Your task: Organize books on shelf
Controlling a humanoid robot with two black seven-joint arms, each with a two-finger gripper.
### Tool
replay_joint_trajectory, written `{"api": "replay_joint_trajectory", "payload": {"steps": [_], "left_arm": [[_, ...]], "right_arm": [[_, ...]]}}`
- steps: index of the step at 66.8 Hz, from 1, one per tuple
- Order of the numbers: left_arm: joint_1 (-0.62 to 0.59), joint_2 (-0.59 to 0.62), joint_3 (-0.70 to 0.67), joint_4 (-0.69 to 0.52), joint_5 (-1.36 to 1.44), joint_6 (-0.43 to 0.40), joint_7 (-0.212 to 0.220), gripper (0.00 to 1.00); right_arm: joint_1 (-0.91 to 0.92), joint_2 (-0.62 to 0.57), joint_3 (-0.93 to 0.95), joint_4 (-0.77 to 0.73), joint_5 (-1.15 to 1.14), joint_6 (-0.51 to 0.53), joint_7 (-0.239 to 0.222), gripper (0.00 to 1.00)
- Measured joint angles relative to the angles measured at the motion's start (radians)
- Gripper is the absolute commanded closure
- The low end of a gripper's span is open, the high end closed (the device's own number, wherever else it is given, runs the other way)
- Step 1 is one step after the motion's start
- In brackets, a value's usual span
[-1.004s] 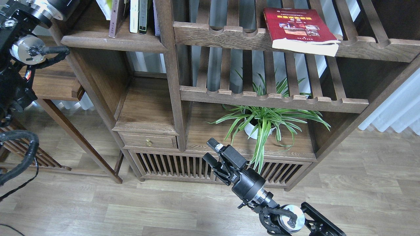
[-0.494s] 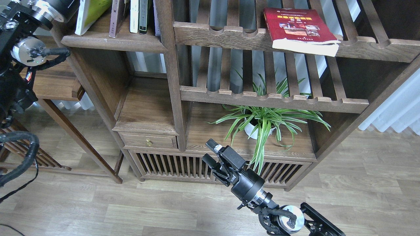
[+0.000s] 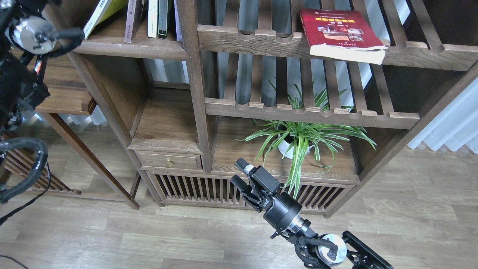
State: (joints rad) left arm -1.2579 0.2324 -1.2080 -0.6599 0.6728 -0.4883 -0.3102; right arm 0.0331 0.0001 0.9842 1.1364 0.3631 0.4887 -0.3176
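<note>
The overhanging lower edge (image 3: 347,53) sticks straight out and the pages are packed tight, so I expect the thick red book (image 3: 339,29) to stay flat and closed when I lift it.
A yellow-green book (image 3: 101,12) leans tilted at the left end of the shelf (image 3: 130,48), its top cut off by the frame. Beside it a maroon book (image 3: 131,20) stands among several other upright volumes. A thick red book (image 3: 338,30) lies flat on the upper notched rack, overhanging its front edge. My left arm (image 3: 31,30) rises along the left edge beside the shelf's corner; its gripper is past the top of the frame. My right gripper (image 3: 240,173) hangs open and empty low in front of the cabinet, far below the red book.
A potted spider plant (image 3: 298,136) fills the lower right compartment, just behind my right gripper. A dark post (image 3: 196,86) splits the unit. A side table (image 3: 63,93) stands to the left, and a drawer (image 3: 170,161) and slatted base sit below.
My left arm has risen and shifted right toward the shelf's corner. The yellow-green book has come into view and tipped further over. The right arm has barely moved.
</note>
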Motion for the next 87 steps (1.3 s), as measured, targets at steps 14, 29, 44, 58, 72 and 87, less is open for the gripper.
{"api": "replay_joint_trajectory", "payload": {"steps": [14,29,44,58,72,87], "left_arm": [[0.102,0.027,-0.007,-0.181,-0.114,0.000,0.000,0.40],[0.220,0.040,-0.024,-0.348,-0.208,0.000,0.003,0.35],[0.262,0.033,-0.033,-0.405,-0.359,0.000,0.003,0.32],[0.323,0.002,-0.009,-0.432,-0.427,0.000,0.022,0.27],[0.436,-0.043,-0.005,-0.526,-0.431,0.000,0.087,0.27],[0.535,-0.118,-0.001,-0.580,-0.432,0.000,0.140,0.27]], "right_arm": [[0.001,0.000,0.069,0.030,0.007,0.000,0.011,0.02],[-0.029,0.000,0.141,0.134,0.010,0.000,0.054,0.02],[-0.077,0.000,0.215,0.185,0.010,0.000,0.063,0.03],[-0.096,0.000,0.222,0.268,0.009,0.000,0.073,0.08],[-0.078,0.000,0.234,0.321,0.004,0.000,0.075,0.12],[-0.062,0.000,0.242,0.357,0.004,0.000,0.075,0.11]]}}
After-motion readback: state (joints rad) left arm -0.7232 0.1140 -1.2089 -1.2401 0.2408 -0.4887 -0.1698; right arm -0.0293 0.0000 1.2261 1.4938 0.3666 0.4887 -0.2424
